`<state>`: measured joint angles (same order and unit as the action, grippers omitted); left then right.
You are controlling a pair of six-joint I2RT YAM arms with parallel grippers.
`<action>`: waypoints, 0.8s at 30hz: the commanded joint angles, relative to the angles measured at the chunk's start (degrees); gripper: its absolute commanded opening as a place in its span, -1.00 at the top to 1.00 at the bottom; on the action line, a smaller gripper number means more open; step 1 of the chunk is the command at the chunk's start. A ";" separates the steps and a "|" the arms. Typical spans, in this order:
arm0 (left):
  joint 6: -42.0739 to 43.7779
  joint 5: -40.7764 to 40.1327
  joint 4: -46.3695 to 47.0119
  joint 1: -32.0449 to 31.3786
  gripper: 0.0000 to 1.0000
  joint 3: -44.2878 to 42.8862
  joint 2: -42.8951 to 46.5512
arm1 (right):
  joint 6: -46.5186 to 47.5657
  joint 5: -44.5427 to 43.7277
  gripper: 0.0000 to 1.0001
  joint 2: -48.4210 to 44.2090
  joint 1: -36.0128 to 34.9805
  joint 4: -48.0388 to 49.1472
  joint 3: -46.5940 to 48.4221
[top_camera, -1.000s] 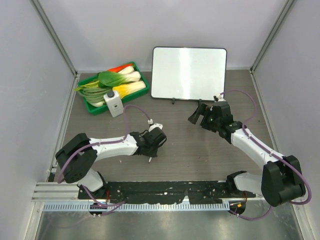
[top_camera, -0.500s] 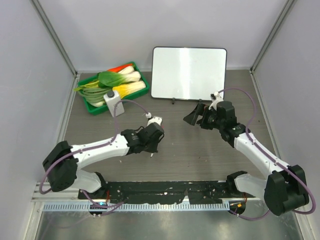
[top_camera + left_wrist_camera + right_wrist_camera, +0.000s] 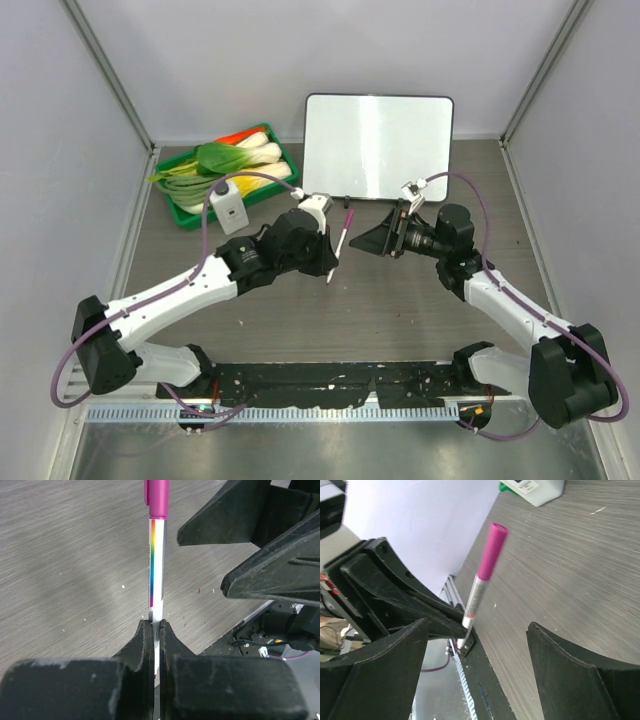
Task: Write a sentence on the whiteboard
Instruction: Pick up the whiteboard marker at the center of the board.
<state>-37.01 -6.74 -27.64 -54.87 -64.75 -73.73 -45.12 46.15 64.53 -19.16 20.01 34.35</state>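
Note:
My left gripper is holding the marker's body above its lower end. So my right gripper should first hold the marker's rainbow stripe, and then my left gripper should move lower.
The whiteboard stands upright at the back, and its face is blank; no sentence shows on it. My left gripper is shut on a marker with a white rainbow-striped barrel and a magenta cap, cap end pointing up and away. In the left wrist view the jaws pinch the barrel low down. My right gripper is wide open, facing left, just right of the marker. In the right wrist view the marker stands between and beyond its spread fingers, untouched.
A green tray of leeks and greens sits at the back left. A small white bottle stands at its front edge, and it also shows in the right wrist view. Grey walls enclose the table on three sides.
My left arm has swung up and to the right, carrying the marker toward the middle. My right gripper has moved left and turned to face it.

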 commanded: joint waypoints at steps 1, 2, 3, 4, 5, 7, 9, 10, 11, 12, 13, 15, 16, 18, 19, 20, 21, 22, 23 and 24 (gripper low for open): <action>0.81 4.37 1.53 0.12 1.00 -2.66 -1.50 | -5.76 2.46 -0.66 1.29 -1.23 10.75 -0.42; 0.46 4.46 1.88 0.12 1.00 -2.49 -1.50 | -5.85 2.37 -0.64 1.65 -1.41 10.66 -0.42; 0.19 4.89 2.23 0.12 1.00 -2.22 -1.33 | -5.77 2.36 -0.61 2.52 -1.67 10.75 -0.51; 0.01 5.07 2.76 0.12 1.00 -1.79 -0.98 | -5.77 2.36 -0.57 2.88 -2.11 10.75 -0.51; -0.07 5.25 3.03 0.12 1.00 -1.52 -0.80 | -5.77 2.45 -0.54 3.66 -2.11 10.49 -0.68; -0.16 5.42 2.77 0.12 1.00 -1.43 -0.45 | -6.03 2.80 -0.47 4.46 -2.64 11.54 -1.03; -0.16 5.86 2.68 0.12 1.00 -1.43 -0.27 | -6.03 2.80 -0.44 5.16 -3.25 12.24 -1.21; -0.25 6.39 2.85 0.12 1.00 -1.26 -0.27 | -5.42 2.80 -0.41 5.51 -3.95 12.25 -1.13; -0.42 6.48 2.85 0.12 1.00 -1.34 -0.44 | -5.15 3.07 -0.36 6.82 -4.22 12.25 -0.95; -0.77 6.22 2.77 0.12 1.00 -1.17 -0.62 | -5.58 3.24 -0.25 7.53 -4.66 13.55 -1.12; -1.04 6.48 3.29 0.12 1.00 -0.82 -0.71 | -6.20 3.59 -0.23 8.58 -4.83 14.96 -1.39; -1.13 8.32 3.73 0.12 1.00 -0.64 -0.88 | -8.83 3.42 -0.15 9.64 -5.19 18.65 -2.35; -1.13 8.67 3.56 0.12 1.00 -0.73 -1.23 | -9.36 3.33 -0.11 9.91 -5.45 20.23 -2.70; -0.87 8.50 2.77 0.12 1.00 -0.99 -1.50 | -9.54 3.07 0.10 10.61 -5.54 20.33 -2.62; -0.78 8.33 2.68 0.12 1.00 -0.90 -1.41 | -9.46 2.89 0.26 10.61 -5.54 20.33 -2.62; -0.69 8.24 2.50 0.20 1.00 -0.90 -1.33 | -9.46 2.54 0.34 10.61 -5.54 20.33 -2.71; -0.60 7.98 2.33 0.03 1.00 -0.90 -1.06 | -9.46 2.19 0.59 10.61 -5.63 20.33 -2.71; -0.52 7.71 2.15 0.12 1.00 -0.90 -0.89 | -9.46 1.75 0.69 10.53 -5.63 20.24 -2.79; -0.51 7.27 1.80 0.12 1.00 -0.90 -0.62 | -9.46 1.58 0.90 10.44 -5.45 20.16 -2.80; -0.43 7.18 1.62 0.12 1.00 -0.90 -0.45 | -9.46 1.05 0.97 10.09 -5.54 19.89 -2.80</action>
<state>-37.28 0.05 -27.09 -54.74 -64.99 -75.55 -55.27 49.19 75.09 -24.99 37.71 31.62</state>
